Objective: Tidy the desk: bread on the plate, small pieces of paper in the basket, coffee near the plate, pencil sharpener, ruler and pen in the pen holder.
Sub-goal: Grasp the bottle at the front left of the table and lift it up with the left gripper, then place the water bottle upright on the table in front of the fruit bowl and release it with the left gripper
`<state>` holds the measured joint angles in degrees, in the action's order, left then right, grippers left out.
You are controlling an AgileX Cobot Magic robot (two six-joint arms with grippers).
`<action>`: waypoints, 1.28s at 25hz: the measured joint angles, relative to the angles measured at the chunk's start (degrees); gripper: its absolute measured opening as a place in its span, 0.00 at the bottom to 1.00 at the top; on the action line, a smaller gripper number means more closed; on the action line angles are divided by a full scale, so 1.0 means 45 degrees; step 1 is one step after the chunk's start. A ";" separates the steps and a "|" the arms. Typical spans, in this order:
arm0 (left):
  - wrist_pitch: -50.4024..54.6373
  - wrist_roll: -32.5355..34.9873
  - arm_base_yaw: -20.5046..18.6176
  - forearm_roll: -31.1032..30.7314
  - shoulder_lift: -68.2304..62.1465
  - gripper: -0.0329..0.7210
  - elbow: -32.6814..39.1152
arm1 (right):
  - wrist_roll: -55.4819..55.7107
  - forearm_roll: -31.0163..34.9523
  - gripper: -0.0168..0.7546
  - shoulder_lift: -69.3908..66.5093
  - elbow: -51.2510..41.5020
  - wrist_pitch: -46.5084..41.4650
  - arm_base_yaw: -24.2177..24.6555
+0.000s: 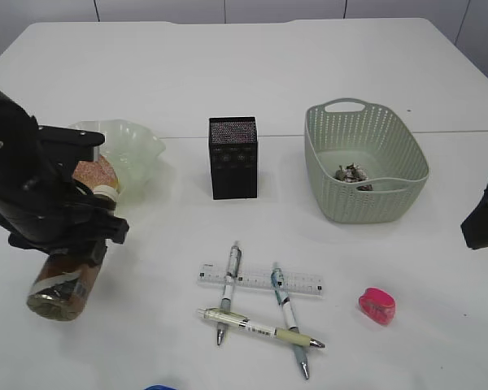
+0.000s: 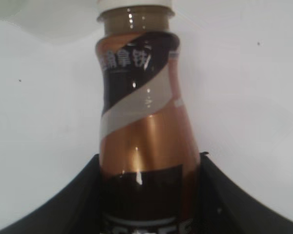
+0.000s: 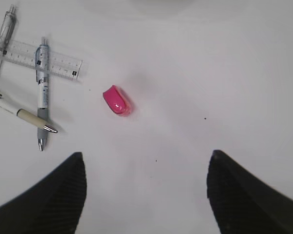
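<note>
The coffee bottle slants with its white cap (image 1: 106, 192) toward the plate, so my left gripper should lift and turn it upright before standing it beside the plate.
My left gripper (image 1: 75, 253) is shut on the brown coffee bottle (image 1: 58, 291) and holds it tilted, its white cap toward the pale green plate (image 1: 140, 146). Bread (image 1: 92, 172) lies on that plate. In the left wrist view the jaws (image 2: 149, 157) clamp the bottle's (image 2: 141, 112) lower body. My right gripper (image 3: 146, 155) is open and empty above the table, at the exterior view's right edge (image 1: 481, 223). A pink pencil sharpener (image 1: 376, 306) (image 3: 118, 101), a clear ruler (image 1: 305, 284) (image 3: 63, 63) and three pens (image 1: 252, 325) (image 3: 43, 87) lie in front of the black pen holder (image 1: 233, 158).
A grey-green basket (image 1: 366, 203) at the right holds small pieces of paper (image 1: 354, 173). Two pens lie across the ruler. A blue object (image 1: 159, 387) peeks in at the bottom edge. Bare white table lies between the sharpener and the basket.
</note>
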<state>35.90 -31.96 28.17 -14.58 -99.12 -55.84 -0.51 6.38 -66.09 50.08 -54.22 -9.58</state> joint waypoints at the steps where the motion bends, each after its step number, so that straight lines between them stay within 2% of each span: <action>1: 0.0245 0.0875 0.0000 0.0000 0.0232 0.54 0.0018 | 0.0000 0.0000 0.75 0.0000 0.0000 0.0000 0.0000; 4: 0.0533 0.2588 0.0000 0.0000 0.1086 0.54 0.0074 | 0.0000 0.0000 0.75 0.0000 0.0000 0.0000 0.0000; 7: -0.0452 0.3322 0.0000 -0.0070 0.2326 0.54 0.0668 | 0.0000 -0.0023 0.75 0.0000 0.0000 0.0000 0.0000; 15: -0.6036 0.3565 0.0000 -0.1559 0.5875 0.54 0.4753 | 0.0000 -0.0355 0.75 0.0000 0.0000 -0.0085 0.0000; 21: -1.0194 0.3588 -0.0030 -0.1610 0.6427 0.54 0.6329 | 0.0000 -0.0362 0.75 0.0000 0.0000 -0.0109 0.0000; 25: -1.2848 0.3588 -0.0583 -0.1745 0.5794 0.54 0.6790 | 0.0000 -0.0383 0.75 0.0000 0.0000 -0.0109 0.0000; 32: -1.5683 0.3588 -0.2027 -0.2123 0.4079 0.54 0.6869 | 0.0000 -0.0388 0.75 0.0000 0.0000 -0.0109 0.0000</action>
<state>-34.67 -15.82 19.06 -24.14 -80.76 -24.93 -0.51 4.63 -66.09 50.08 -54.71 -9.58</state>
